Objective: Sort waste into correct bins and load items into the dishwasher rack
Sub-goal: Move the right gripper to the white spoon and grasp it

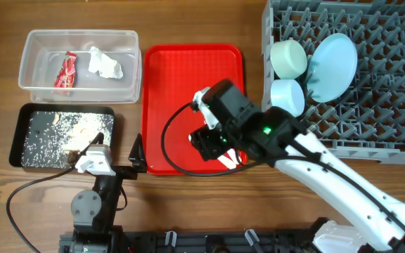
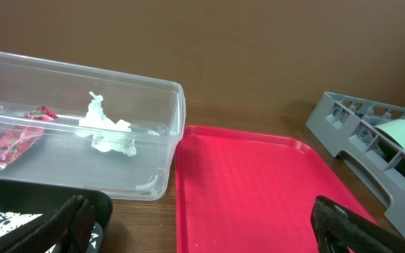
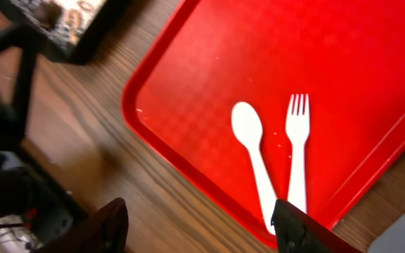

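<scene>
The white spoon's neck (image 3: 252, 148) lies clear of the fork. My right gripper should continue to go down toward the spoon (image 3: 247, 125) until its fingers are on both sides of that neck, then close.
The red wrapper (image 1: 67, 70) and white napkin (image 1: 104, 63) lie in the clear tub (image 1: 79, 39). Crumbly scraps (image 1: 62, 133) lie in the black tray (image 1: 20, 133). The grey rack (image 1: 371, 105) holds the pale green bowl (image 1: 289, 57), the light blue bowl (image 1: 287, 95) and the light blue plate (image 1: 334, 65). The white spoon (image 3: 248, 133) and fork (image 3: 297, 140) lie side by side on the red tray (image 3: 209, 56). My right gripper (image 3: 202, 232) is open high above the tray. My left gripper (image 2: 202, 235) is open and empty. The yellow cup is out of view.
The red tray (image 1: 167, 84) lies between the bins and the rack. My left arm's base (image 1: 93, 204) stands at the front left, with a cable beside it. My right arm (image 1: 315, 161) crosses the table below the rack. The left wrist view shows the rack's corner (image 2: 350, 130).
</scene>
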Controlling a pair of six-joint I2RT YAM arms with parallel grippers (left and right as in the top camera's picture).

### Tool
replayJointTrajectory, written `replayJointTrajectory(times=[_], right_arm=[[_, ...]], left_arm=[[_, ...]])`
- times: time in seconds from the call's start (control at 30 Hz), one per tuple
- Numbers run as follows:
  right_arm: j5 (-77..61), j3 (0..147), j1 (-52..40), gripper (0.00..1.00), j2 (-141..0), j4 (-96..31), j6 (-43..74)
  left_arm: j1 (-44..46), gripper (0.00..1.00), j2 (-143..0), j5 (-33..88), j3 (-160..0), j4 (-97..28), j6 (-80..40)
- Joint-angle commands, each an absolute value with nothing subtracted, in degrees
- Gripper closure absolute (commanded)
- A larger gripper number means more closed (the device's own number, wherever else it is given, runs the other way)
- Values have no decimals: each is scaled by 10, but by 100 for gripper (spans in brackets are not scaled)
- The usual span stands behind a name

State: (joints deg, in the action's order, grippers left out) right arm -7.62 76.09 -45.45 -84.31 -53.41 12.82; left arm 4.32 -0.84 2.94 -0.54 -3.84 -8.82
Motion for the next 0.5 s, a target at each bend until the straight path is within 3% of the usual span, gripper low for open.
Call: replayJointTrajectory(times=[0.0,0.37,0.47], right_arm=[[-39,759,-458,32,-876,-536,135],[15,759,-458,33,-913,-508,104],[26,759,-457,37,-946,-498,76]], left_arm=[[38,0,-5,35,-3,-41,-79],[38,0,-5,35,-3,-41,-79],[38,0,-5,35,-3,-41,-79]])
